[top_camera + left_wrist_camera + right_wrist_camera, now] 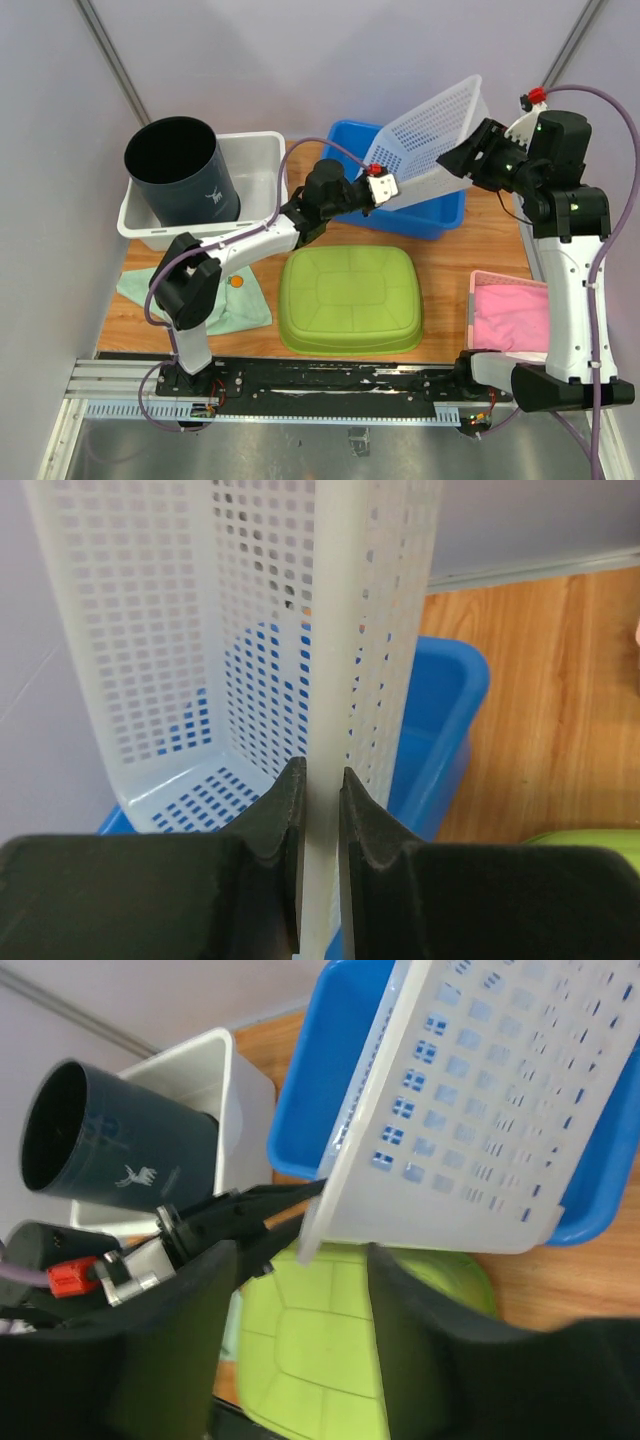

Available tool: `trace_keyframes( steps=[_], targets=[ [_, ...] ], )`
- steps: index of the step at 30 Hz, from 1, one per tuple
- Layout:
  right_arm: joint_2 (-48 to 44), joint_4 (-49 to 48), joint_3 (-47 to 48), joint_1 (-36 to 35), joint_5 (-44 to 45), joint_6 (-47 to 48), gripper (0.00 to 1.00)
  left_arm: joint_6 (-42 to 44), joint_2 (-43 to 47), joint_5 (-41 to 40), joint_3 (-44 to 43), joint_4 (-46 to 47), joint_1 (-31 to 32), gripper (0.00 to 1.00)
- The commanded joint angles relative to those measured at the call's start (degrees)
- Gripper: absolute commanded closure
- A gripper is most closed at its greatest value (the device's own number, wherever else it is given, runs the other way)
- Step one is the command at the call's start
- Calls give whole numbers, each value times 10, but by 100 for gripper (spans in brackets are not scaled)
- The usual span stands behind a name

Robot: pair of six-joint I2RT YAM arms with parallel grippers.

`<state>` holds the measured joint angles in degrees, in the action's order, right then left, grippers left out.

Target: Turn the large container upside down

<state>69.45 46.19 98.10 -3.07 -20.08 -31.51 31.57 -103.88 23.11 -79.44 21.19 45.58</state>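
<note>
I should back my right gripper away, because it is open at the white perforated basket's end (456, 120). My left gripper should swing the basket clear of the blue bin (430, 218) at the same time.
The white perforated basket (435, 135) hangs tilted on its side above the blue bin (440, 215), its open side facing up and left. My left gripper (385, 185) is shut on the basket's lower left rim; in the left wrist view (320, 780) the white rim (325, 630) is pinched between both fingers (275, 810). My right gripper (462, 160) is open at the basket's right end. In the right wrist view (300, 1260) its jaws stand wide apart just below the basket's corner (480, 1110), not touching it.
A green bin (350, 298) lies upside down at the front middle. A dark bucket (180, 170) stands in a white bin (255, 150) at the back left. A teal cloth (235, 305) lies at the left and a pink-lined container (510, 315) at the right.
</note>
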Motion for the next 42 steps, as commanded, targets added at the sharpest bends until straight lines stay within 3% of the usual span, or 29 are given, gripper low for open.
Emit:
trace_keyframes(
  steps=[1,3,7,11,15,21,27,31,32,34,35,37,40,42],
  targets=[
    [-14,12,30,40,-38,43,31,-82,44,-42,31,104,3,100],
    [-30,13,38,75,-33,57,25,-107,48,-53,24,110,0,100],
    [-65,20,68,94,24,100,24,-184,57,-83,-23,93,-8,100],
    [-86,33,92,94,66,142,21,-275,61,-84,-141,-17,-19,100],
    [-87,32,99,94,63,164,20,-356,97,-82,-175,-63,-24,100],
    [-89,1,69,94,-40,154,19,-503,170,-59,-196,-172,-76,100],
    [-99,-80,2,94,-156,110,21,-619,258,15,-113,-156,-135,100],
    [-107,-232,-101,102,-323,24,21,-728,298,142,-58,-84,-198,100],
    [-101,-302,-134,108,-376,-33,21,-766,305,177,-48,-68,-220,100],
    [-91,-534,-225,109,-449,-209,22,-845,318,249,-19,-18,-261,100],
    [-86,-646,-263,109,-462,-294,22,-884,327,272,1,16,-277,100],
    [-70,-769,-304,108,-469,-374,21,-936,346,297,35,71,-298,100],
    [-56,-809,-323,107,-467,-402,22,-966,352,319,47,92,-304,100],
    [-58,-765,-315,107,-459,-379,23,-971,354,320,51,92,-304,100]
  ],
)
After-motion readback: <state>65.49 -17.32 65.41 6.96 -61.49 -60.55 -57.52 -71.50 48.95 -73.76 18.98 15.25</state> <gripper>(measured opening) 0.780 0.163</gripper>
